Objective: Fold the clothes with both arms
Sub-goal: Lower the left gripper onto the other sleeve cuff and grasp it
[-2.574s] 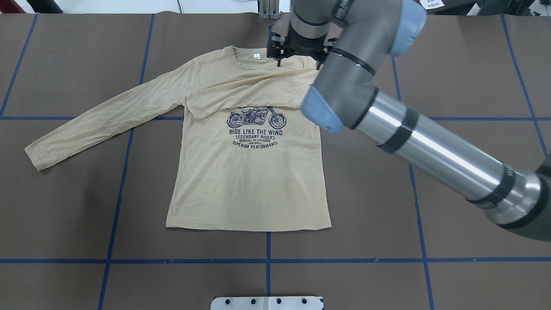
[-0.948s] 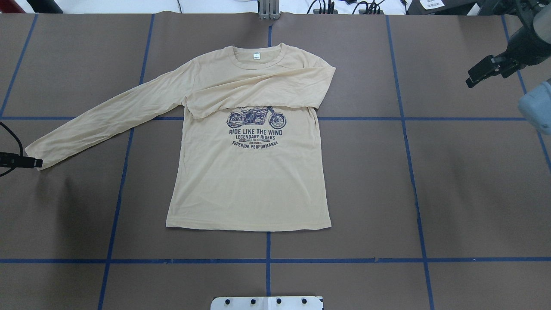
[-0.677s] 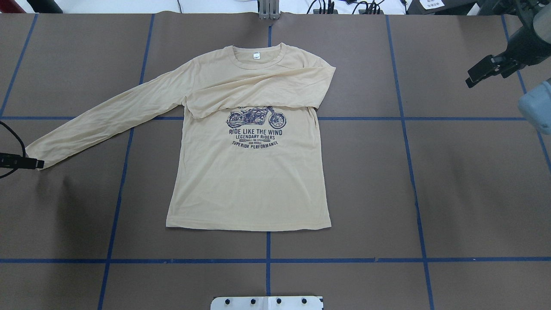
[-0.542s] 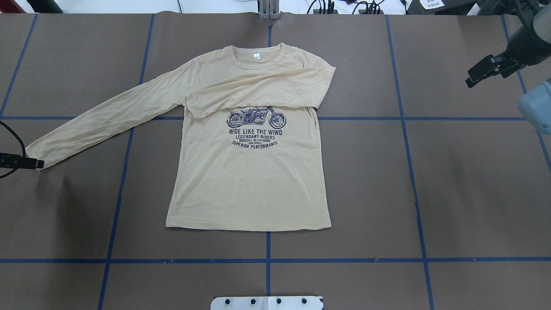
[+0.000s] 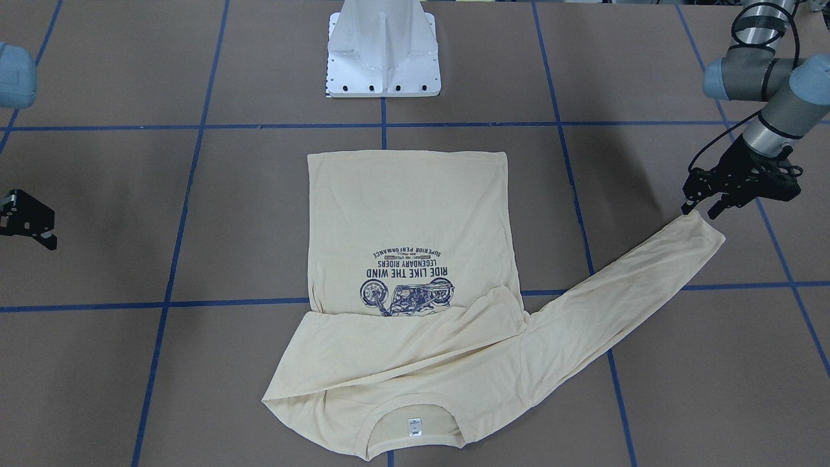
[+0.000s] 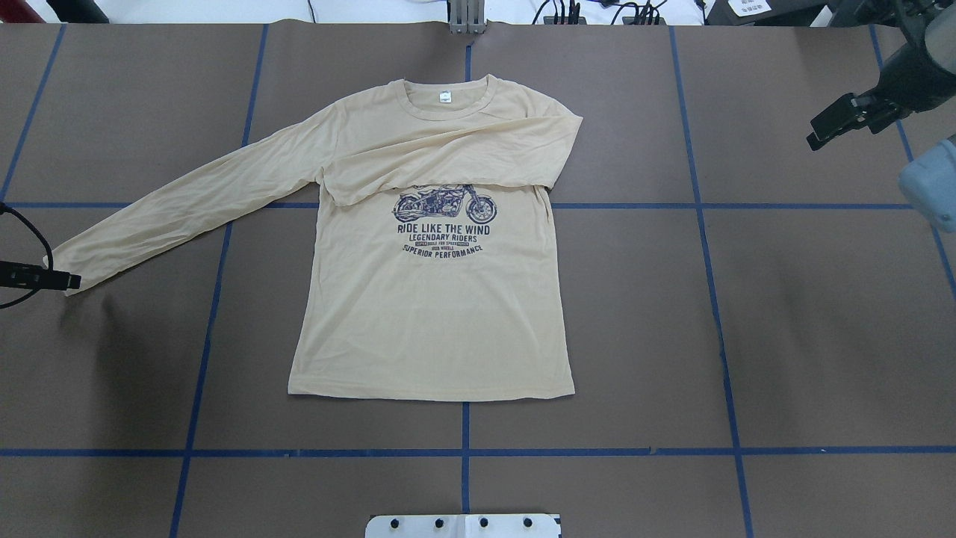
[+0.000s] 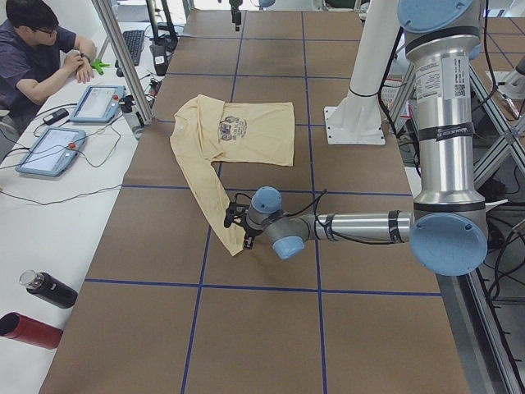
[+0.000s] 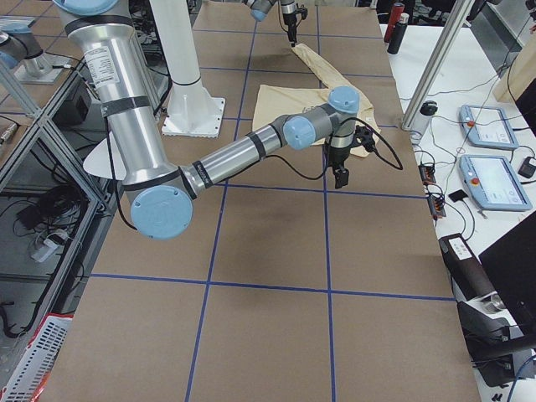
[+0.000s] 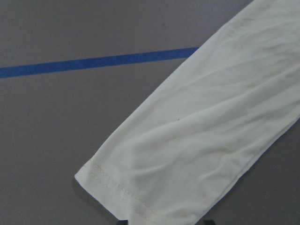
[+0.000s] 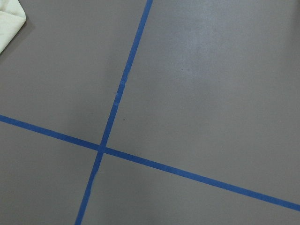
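My gripper is to carry the outstretched sleeve (image 5: 622,288) across; it will bend at its shoulder, reaching the shirt's far side, since the folded sleeve (image 5: 404,342) spans its whole chest.
The clothes, one cream-yellow long-sleeved shirt (image 6: 429,314), lie flat, print up, on the brown table. One sleeve is folded across the chest (image 6: 448,153). The other sleeve stretches out to the robot's left and ends in a cuff (image 6: 71,265). My left gripper (image 5: 701,211) sits low at that cuff, open. In the left wrist view the cuff (image 9: 140,197) lies between the two fingertips at the bottom edge. My right gripper (image 6: 825,131) hangs open and empty above bare table, far to the shirt's right. Its wrist view shows only table and a corner of cloth (image 10: 9,23).
The white pedestal base (image 5: 382,52) stands behind the shirt's hem. Blue tape lines (image 6: 464,426) grid the table. A person (image 7: 33,49) sits at a side table with tablets (image 7: 49,152), and bottles (image 7: 49,289) lie there. A metal bracket (image 6: 467,19) is at the far edge.
The right arm has lifted off the shirt's shoulder and drawn back to the right. The left gripper has come in at the left and crept slightly right onto the cuff.
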